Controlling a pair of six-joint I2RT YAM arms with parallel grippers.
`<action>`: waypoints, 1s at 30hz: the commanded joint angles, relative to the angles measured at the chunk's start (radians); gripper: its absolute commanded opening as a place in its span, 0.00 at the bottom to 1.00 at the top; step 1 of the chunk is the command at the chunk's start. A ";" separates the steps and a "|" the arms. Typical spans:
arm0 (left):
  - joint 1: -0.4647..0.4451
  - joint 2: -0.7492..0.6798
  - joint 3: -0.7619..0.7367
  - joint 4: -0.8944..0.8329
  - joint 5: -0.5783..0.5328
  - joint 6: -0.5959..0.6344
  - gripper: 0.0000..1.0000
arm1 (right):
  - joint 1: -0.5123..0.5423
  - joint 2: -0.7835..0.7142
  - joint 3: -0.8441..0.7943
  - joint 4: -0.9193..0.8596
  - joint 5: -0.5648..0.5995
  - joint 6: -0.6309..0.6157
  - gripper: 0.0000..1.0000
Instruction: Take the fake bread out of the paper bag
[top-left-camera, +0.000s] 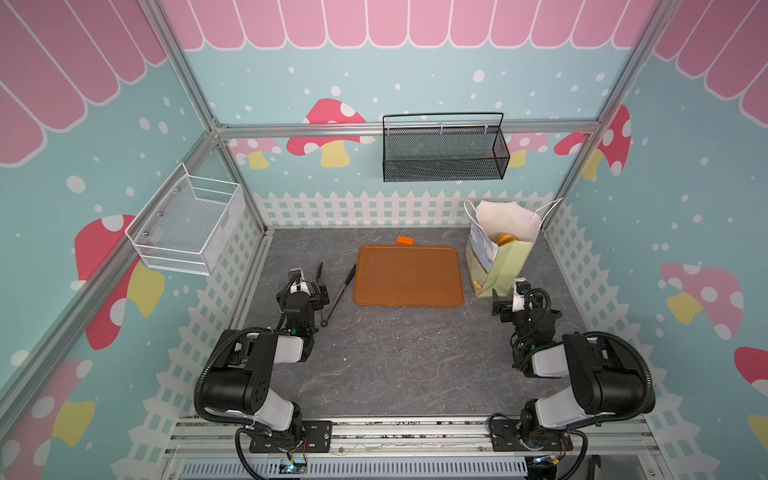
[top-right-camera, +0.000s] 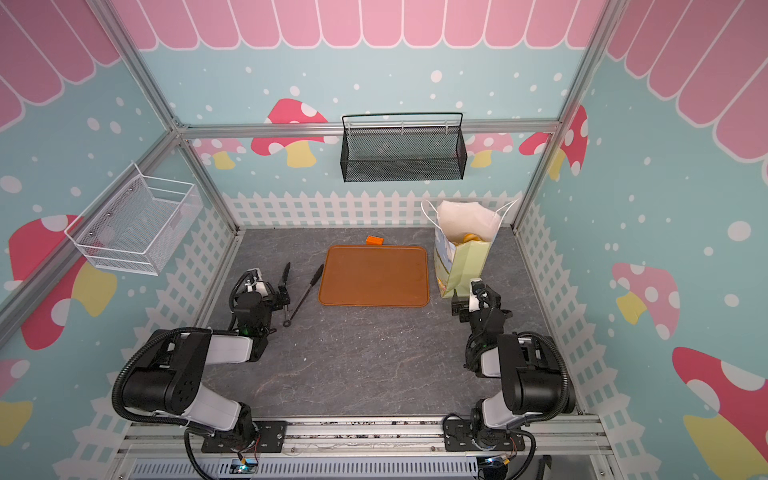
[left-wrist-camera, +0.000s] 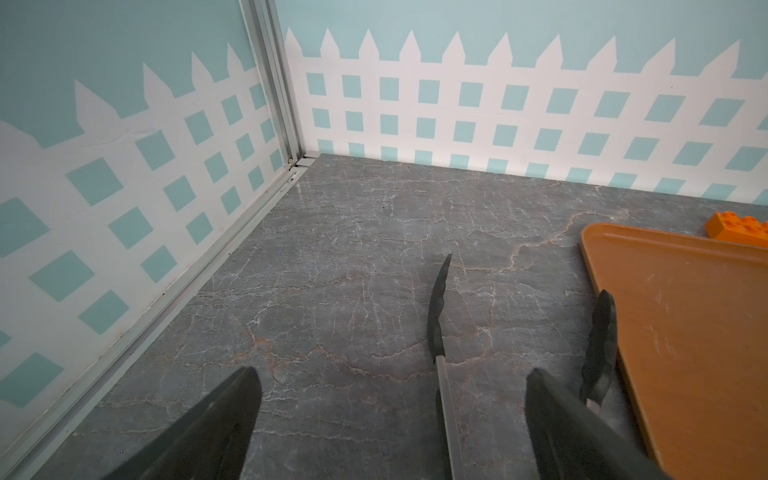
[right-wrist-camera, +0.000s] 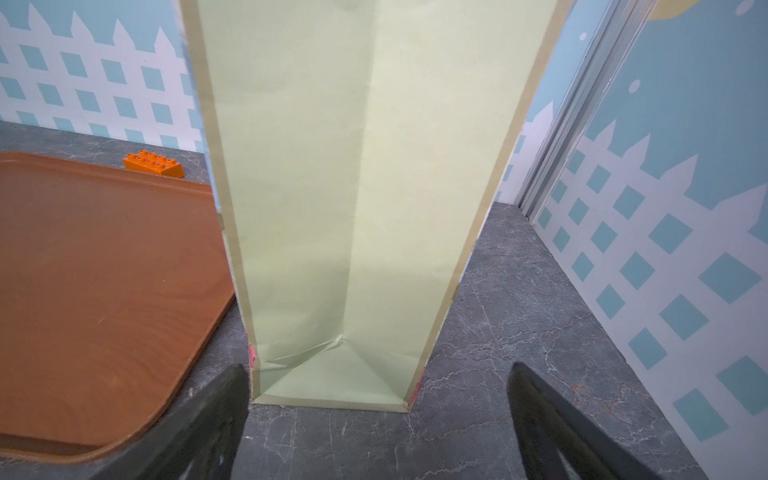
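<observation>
The black tongs lie spread with one arm outside my left gripper's fingers, so I should bring that gripper down over both arms and press them together.
The paper bag stands upright at the back right of the table, pale green with white cord handles and an open mouth. Glossy yellow fake bread shows just inside the mouth; the rest is hidden by the bag. My right gripper is open and raised well above the table, just short of the bag's narrow green side, with nothing between its fingers. My left gripper is open at the left, far from the bag. One arm of the black tongs lies on the table below its empty fingers.
A flat orange-brown tray lies mid-table, left of the bag. An orange brick sits behind it. Black tongs lie left of the tray. A black mesh basket and a white wire basket hang on the walls.
</observation>
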 joint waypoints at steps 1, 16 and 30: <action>0.003 -0.006 0.005 -0.006 0.012 0.004 1.00 | 0.004 0.003 0.012 0.018 -0.008 -0.012 0.98; 0.007 -0.158 0.018 -0.152 -0.004 -0.012 1.00 | 0.004 -0.137 0.017 -0.092 -0.014 -0.011 0.98; 0.007 -0.244 0.420 -1.057 0.061 -0.212 1.00 | 0.007 -0.402 0.451 -1.033 -0.050 0.185 0.86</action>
